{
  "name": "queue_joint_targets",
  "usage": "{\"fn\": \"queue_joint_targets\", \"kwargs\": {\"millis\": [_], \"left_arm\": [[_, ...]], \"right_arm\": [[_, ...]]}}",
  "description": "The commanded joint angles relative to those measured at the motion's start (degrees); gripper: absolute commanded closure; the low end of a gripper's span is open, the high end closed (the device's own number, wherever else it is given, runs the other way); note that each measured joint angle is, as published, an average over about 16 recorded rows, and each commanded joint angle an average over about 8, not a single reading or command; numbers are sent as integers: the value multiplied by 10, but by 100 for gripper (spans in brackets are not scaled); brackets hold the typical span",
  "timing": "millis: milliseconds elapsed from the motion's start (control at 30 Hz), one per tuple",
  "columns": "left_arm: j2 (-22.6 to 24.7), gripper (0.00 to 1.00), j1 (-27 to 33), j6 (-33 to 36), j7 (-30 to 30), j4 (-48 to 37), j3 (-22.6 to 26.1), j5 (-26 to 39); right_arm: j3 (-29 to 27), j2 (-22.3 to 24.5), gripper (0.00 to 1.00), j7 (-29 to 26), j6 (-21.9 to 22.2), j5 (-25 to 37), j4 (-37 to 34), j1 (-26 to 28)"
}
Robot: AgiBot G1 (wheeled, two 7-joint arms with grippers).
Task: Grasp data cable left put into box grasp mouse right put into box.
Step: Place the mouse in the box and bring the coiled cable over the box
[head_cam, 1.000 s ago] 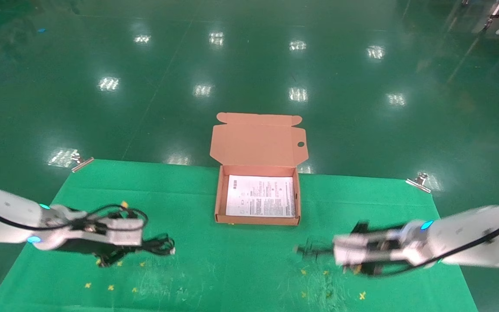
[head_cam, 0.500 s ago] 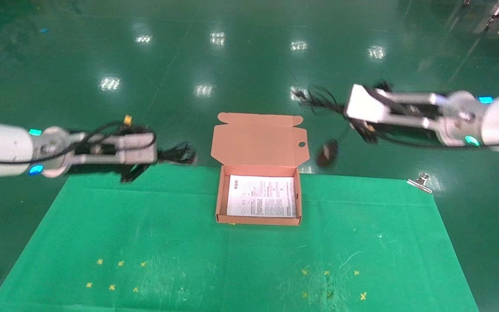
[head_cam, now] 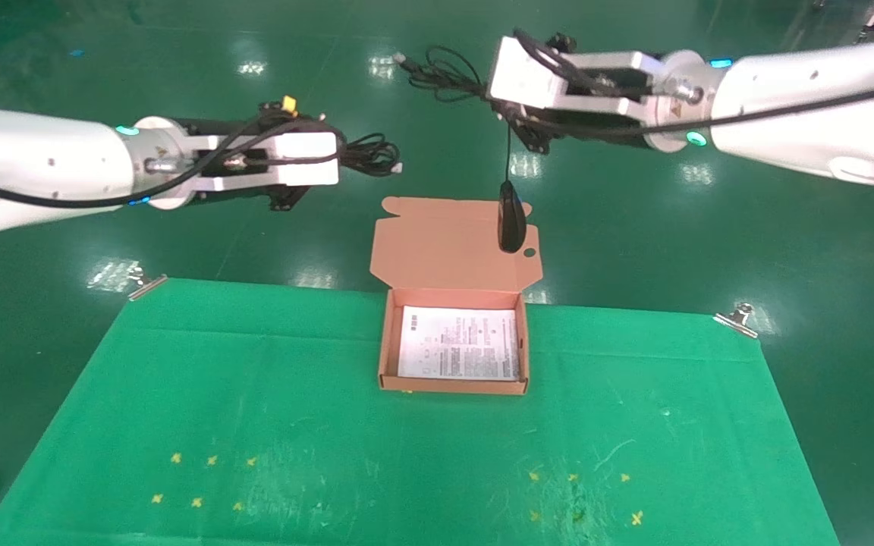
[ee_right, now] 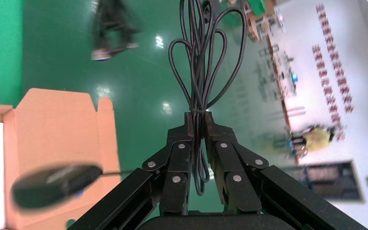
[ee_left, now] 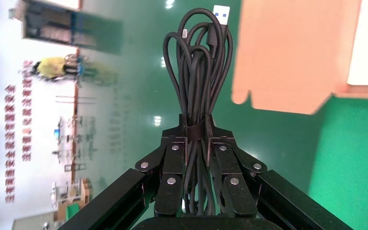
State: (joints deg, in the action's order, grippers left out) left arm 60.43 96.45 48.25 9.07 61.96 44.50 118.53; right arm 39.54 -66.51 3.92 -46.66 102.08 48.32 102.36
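Observation:
The mouse (head_cam: 511, 218) is hanging over the lid near the data cable. Next, my left gripper moves back until my right gripper lowers the mouse into the box (head_cam: 459, 343).
The box (head_cam: 385, 341) lies open at the mat's far edge, lid (head_cam: 444, 246) folded back, white sheet (head_cam: 458, 343) inside. My left gripper (head_cam: 344, 156) is shut on the data cable (head_cam: 371, 155), a thick black bundle, held high to the left of the lid; the left wrist view shows the gripper (ee_left: 195, 128), the cable (ee_left: 199, 62) and its silver plug. My right gripper (head_cam: 484, 85) is shut on the mouse's bundled cord (head_cam: 441, 72). The mouse (head_cam: 511, 216) dangles by its cord over the lid. The right wrist view shows the gripper (ee_right: 197, 120), the cord (ee_right: 201, 57) and the blurred mouse (ee_right: 55, 184).
A green mat (head_cam: 255, 425) covers the table, held by metal clips at the far left (head_cam: 147, 286) and far right (head_cam: 737, 318) corners. Small yellow marks (head_cam: 194, 500) dot its near part. Shiny green floor lies beyond.
Both arms rose from the mat and swung inward toward the box, carrying the cable and the mouse by its cord. The mouse now hangs over the lid.

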Motion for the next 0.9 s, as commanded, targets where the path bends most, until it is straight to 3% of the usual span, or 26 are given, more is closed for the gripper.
{"fn": "queue_joint_targets", "kwargs": {"millis": [33, 367, 900], "left_arm": [[4, 100, 4, -6, 4, 0, -2, 5], [1, 100, 8, -23, 9, 9, -8, 13], [-41, 100, -47, 17, 51, 60, 15, 68]], "right_arm": [[-2, -16, 100, 21, 1, -11, -22, 12], [-3, -43, 100, 64, -10, -28, -51, 38], [0, -58, 100, 90, -13, -46, -81, -5]]}}
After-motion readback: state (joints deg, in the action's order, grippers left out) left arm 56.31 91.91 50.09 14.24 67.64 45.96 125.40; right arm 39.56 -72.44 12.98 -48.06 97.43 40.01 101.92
